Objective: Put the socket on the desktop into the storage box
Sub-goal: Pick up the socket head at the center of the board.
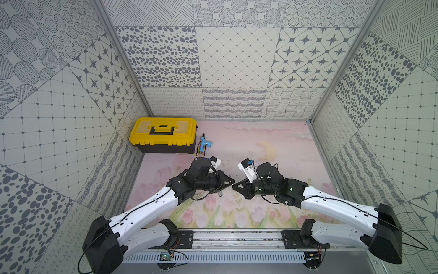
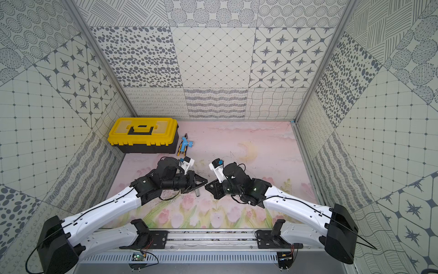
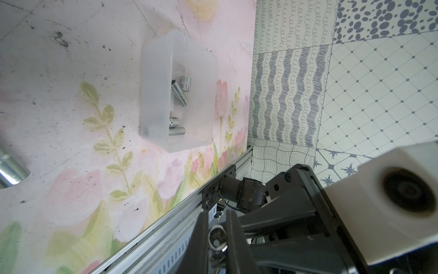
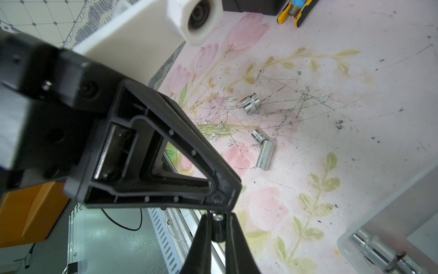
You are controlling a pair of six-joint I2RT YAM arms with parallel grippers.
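The robot's left gripper holds the socket while the storage box (image 3: pixel 182 93) is on the right gripper's side, so next the right gripper grasps the socket's end (image 4: pixel 218 224) and carries the socket over.
My left gripper (image 1: pixel 232 184) and right gripper (image 1: pixel 235 188) meet tip to tip above the middle of the pink desktop (image 1: pixel 272 137). In the left wrist view the left gripper (image 3: pixel 217 237) is shut on a silver socket (image 3: pixel 216 239) seen end-on. In the right wrist view the right gripper (image 4: pixel 218 229) is shut on the same long socket (image 4: pixel 218 231), which looks dark here, at the left gripper's tip. The clear storage box (image 3: pixel 151 71) lies on the desktop with several sockets inside; its corner (image 4: pixel 388 208) shows in the right wrist view. Three loose sockets (image 4: pixel 251 103) (image 4: pixel 258 136) (image 4: pixel 265 155) lie on the desktop, one (image 1: pixel 220 194) below the left wrist.
A yellow-lidded black toolbox (image 1: pixel 163 135) stands at the back left, with a blue and yellow tool (image 1: pixel 203 144) beside it. An aluminium rail (image 1: pixel 237 237) runs along the front edge. Patterned walls close in the back and both sides.
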